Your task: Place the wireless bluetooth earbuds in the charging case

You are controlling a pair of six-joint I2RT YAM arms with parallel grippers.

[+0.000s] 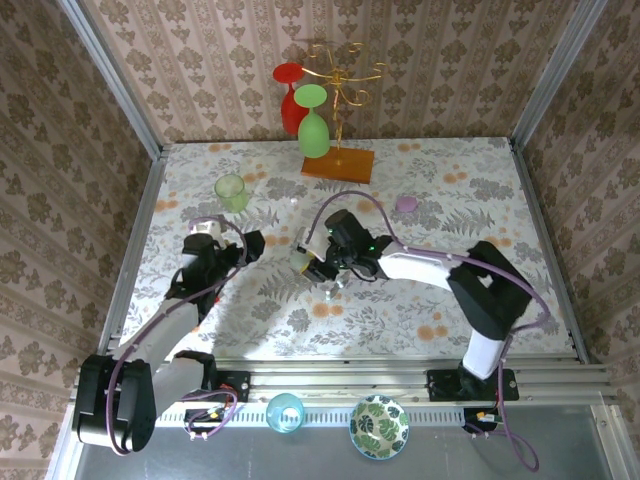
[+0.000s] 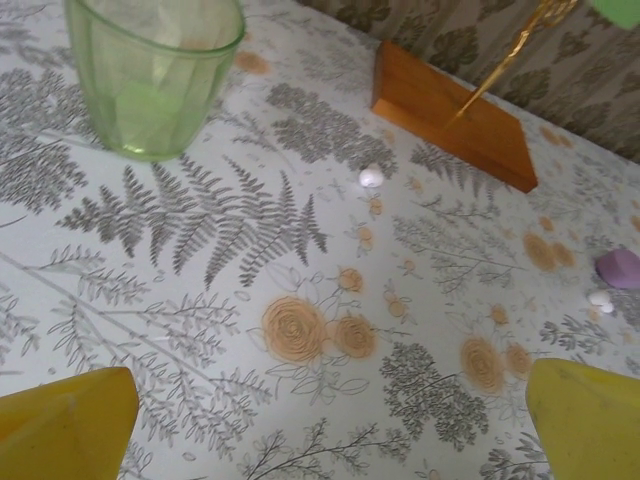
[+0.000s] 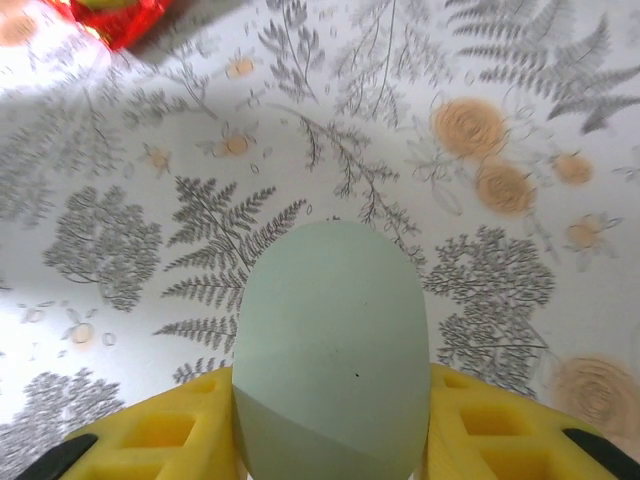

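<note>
The robot's right gripper is holding the closed charging case (image 3: 332, 345) by both sides, so the left gripper should take the case's base and the right gripper should open the case's lid.
A pale green egg-shaped charging case (image 3: 330, 350) stands on end between the yellow fingers (image 3: 150, 435) of my right gripper (image 3: 330, 420), which press against both of its sides. From above, this case (image 1: 299, 260) and the right gripper (image 1: 312, 263) are at the table's middle. One small white earbud (image 2: 371, 177) lies on the floral cloth ahead of my left gripper (image 2: 328, 430), which is open with nothing between its fingers. A second whitish earbud (image 2: 600, 298) lies beside a purple case (image 2: 620, 268) at the right. In the top view my left gripper (image 1: 250, 245) hovers left of the green case.
A green glass tumbler (image 2: 150, 70) stands at the back left. A wooden-based gold rack (image 1: 337, 165) with a red and a green wine glass stands at the back. The purple case (image 1: 406, 204) lies right of it. A blue cup (image 1: 285, 412) and a patterned bowl (image 1: 379, 426) sit below the front rail.
</note>
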